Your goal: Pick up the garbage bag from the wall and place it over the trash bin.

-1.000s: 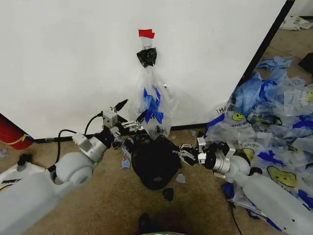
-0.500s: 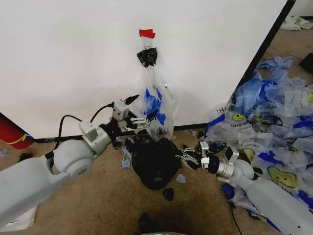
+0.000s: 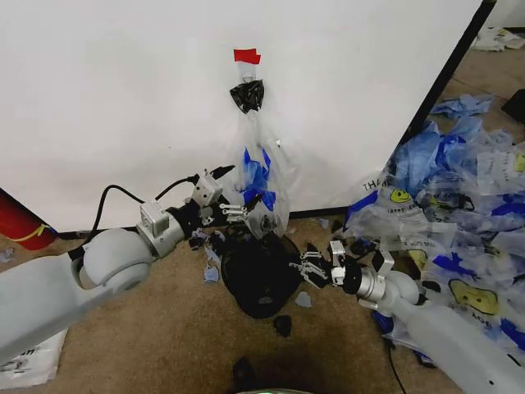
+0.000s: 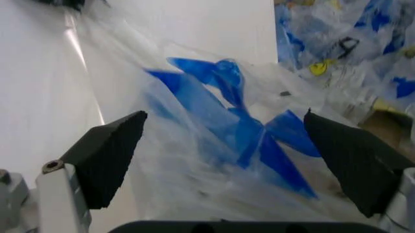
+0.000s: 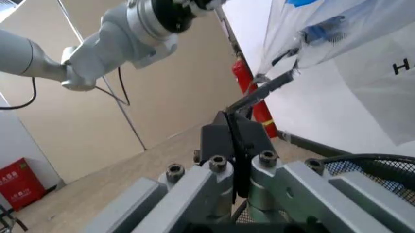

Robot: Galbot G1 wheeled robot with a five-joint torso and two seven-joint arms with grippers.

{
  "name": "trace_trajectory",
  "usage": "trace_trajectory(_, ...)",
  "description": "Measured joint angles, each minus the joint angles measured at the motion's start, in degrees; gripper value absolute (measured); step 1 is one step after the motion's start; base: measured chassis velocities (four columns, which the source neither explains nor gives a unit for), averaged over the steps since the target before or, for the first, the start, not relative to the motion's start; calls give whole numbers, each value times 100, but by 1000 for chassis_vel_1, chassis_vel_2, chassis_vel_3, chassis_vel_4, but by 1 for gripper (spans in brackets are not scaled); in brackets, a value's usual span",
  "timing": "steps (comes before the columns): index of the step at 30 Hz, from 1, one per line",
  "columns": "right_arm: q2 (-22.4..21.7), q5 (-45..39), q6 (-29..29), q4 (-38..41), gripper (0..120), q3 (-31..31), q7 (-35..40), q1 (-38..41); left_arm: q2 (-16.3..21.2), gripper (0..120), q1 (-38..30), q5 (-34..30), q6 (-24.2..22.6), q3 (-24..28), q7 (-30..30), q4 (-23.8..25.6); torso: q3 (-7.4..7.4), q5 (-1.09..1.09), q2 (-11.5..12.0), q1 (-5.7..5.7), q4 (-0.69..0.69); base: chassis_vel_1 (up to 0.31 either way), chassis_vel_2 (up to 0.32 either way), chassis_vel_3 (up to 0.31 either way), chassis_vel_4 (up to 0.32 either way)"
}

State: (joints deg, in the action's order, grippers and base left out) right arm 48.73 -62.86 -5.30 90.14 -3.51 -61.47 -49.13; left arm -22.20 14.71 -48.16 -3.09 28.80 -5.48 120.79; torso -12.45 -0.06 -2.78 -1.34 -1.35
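The garbage bag [image 3: 261, 176] will open out wide when I pull the blue handle strips [image 3: 257, 175] apart, because they hang in a bunch among loose clear folds.
The garbage bag [image 3: 261, 176] hangs on the white wall [image 3: 123, 98] from a black knot under a red tape piece [image 3: 245, 56]. It is clear plastic with blue handle strips [image 4: 240, 128]. Its lower end reaches down to the black mesh trash bin [image 3: 258, 279] on the carpet. My left gripper [image 3: 234, 212] is open at the bag's lower left, and its black fingers [image 4: 107, 158] stand wide apart with the bag just ahead of them. My right gripper [image 3: 310, 267] is shut on a thin black strip, beside the bin's right rim [image 5: 372, 167].
A heap of clear and blue plastic bags [image 3: 459, 205] covers the floor on the right. A red cylinder [image 3: 20, 223] stands at the far left by the wall. Black scraps [image 3: 283, 325] lie on the carpet in front of the bin.
My left arm has reached farther right, bringing its gripper up against the bag's lower part. My right gripper has sunk a little and edged left toward the bin.
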Motion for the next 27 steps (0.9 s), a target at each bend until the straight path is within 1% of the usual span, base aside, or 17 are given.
trace_trajectory(4, 22, 15, -2, -5, 0, 1, 2, -13, 5, 96, -584, -113, -413, 224, 151, 129, 0, 1, 0, 0, -1, 0, 0, 0, 0)
trace_trajectory(5, 22, 15, -2, -5, 0, 1, 2, -13, 5, 96, -584, -113, -413, 224, 151, 129, 0, 1, 0, 0, -1, 0, 0, 0, 0)
trace_trajectory(7, 35, 22, -2, -12, 0, 8, 2, -18, -45, 96, -835, -144, -516, 426, 159, 212, 0, 3, 0, 0, 0, 0, 0, 0, 0)
trace_trajectory(11, 38, 36, -11, -14, 0, 36, 4, -59, -248, 95, -1154, -14, -479, 731, 177, 240, 0, 1, 0, 0, -1, 0, 0, 0, 0)
trace_trajectory(14, 28, 52, -15, -14, 0, 66, 3, -104, -311, 95, -1266, 4, -479, 869, 187, 231, 0, 0, 0, 0, -2, 0, 0, 0, 0)
trace_trajectory(16, 23, 67, -21, -14, 0, 94, 1, -141, -322, 95, -1355, 46, -478, 1025, 216, 180, 0, 3, 0, 0, -1, 0, 0, 0, 0)
trace_trajectory(18, 19, 83, -24, -14, 0, 107, 0, -165, -305, 95, -1389, 96, -449, 1166, 243, 131, 0, -1, 0, 0, -1, 0, 0, 0, 0)
trace_trajectory(22, 15, 94, -26, -31, 0, 116, -9, -172, -276, 95, -1441, 128, -425, 1342, 262, 123, 0, 0, 0, 0, 1, 0, 0, 0, 0)
trace_trajectory(27, 16, 97, -32, -47, 0, 116, -9, -171, -300, 94, -1714, 134, -566, 1655, 270, 37, 0, 1, 0, 0, -1, 0, 0, 0, 0)
